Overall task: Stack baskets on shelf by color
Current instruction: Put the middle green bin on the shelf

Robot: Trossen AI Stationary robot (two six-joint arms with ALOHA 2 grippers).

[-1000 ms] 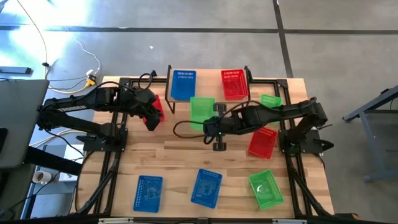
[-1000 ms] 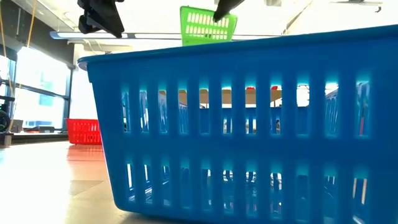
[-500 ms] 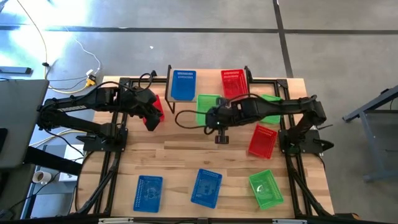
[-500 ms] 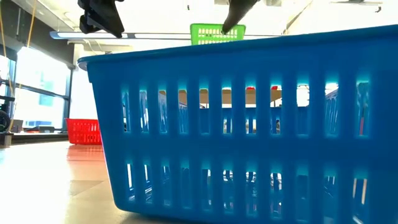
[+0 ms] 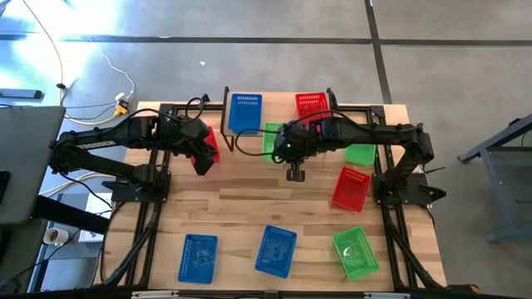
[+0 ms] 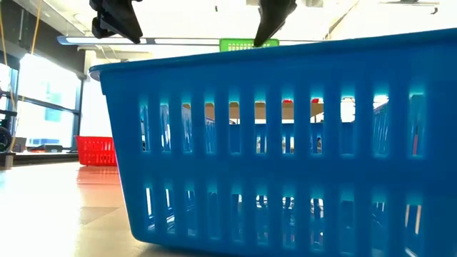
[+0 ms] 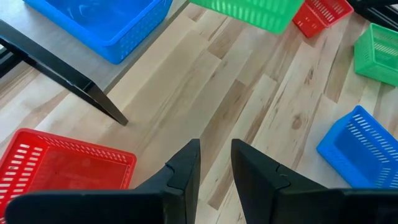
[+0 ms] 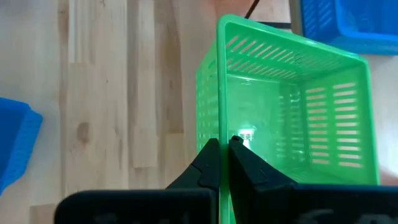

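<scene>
My right gripper has the green basket facing the open gap between the blue and red baskets, so it should keep moving the basket in until the basket sits on the shelf.
My right gripper is shut on a green basket, carried in the air at the shelf front, between the blue basket and the red basket that stand on the shelf. In the low view only the green basket's rim shows under the gripper. My left gripper is open and hangs over the table's left part beside a red basket resting on the tabletop. My right gripper pinches one short end wall of the green basket at its rim, one finger outside and one inside. The fingers come from above, slanting down. The basket is lifted clear, its opening tilted toward the wrist camera.
On the table lie another green basket under the right arm, a red one, a green one and two blue ones near the front edge. A blue basket fills the low view.
My right gripper has carried the green basket toward the table's far edge, up to the shelf front between the blue and red baskets. In the low view the basket has sunk behind the blue basket's rim. The left arm has kept still.
</scene>
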